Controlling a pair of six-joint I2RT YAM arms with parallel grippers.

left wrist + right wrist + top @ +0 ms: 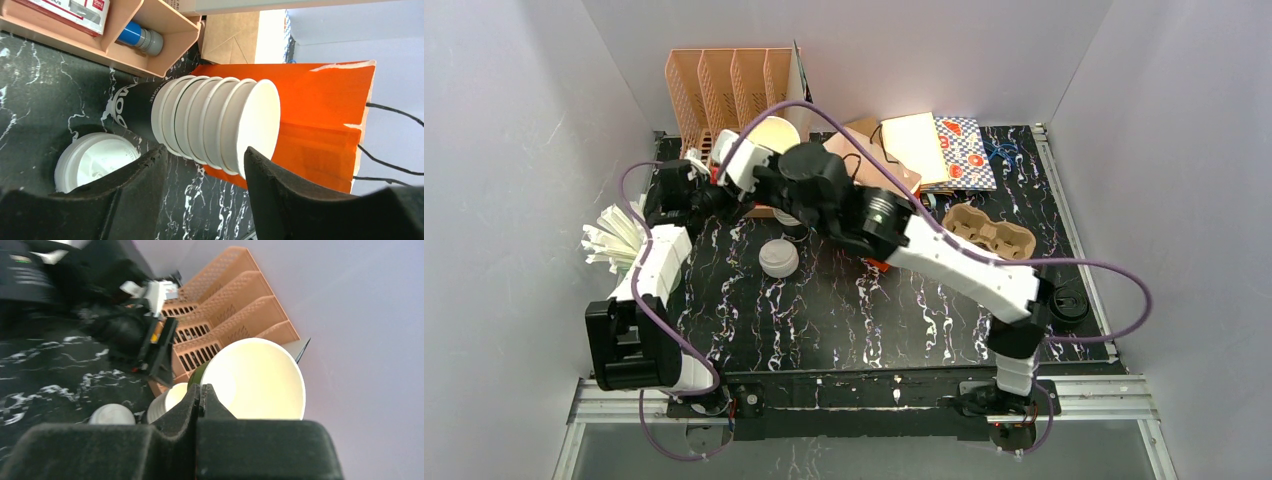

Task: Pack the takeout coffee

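Note:
My right gripper is holding the green cup, which hangs free of the stack. It should keep moving the cup to the clear table before the orange bag until the cup stands.
My right gripper [201, 389] is shut on the rim of a takeout coffee cup [255, 380], dark green outside, cream inside, with no lid on it. In the top view this cup [774, 133] hangs tilted in front of the peach organizer. A stack of nested white cups [220, 125] stands in a dark printed cup on the table. My left gripper [205, 150] is open, with its fingers beside the stack, one toward its top and one toward its base. A loose white lid [92, 161] lies on the table beside the stack.
The peach organizer [729, 85] stands at the back left, and an orange paper bag [320, 130] stands to the right of the stack. A cardboard cup carrier [987, 232] sits right of centre, a black lid [1069, 303] near the right edge. Bags [944, 148] lie at the back; white sticks [614, 238] lie at the left edge.

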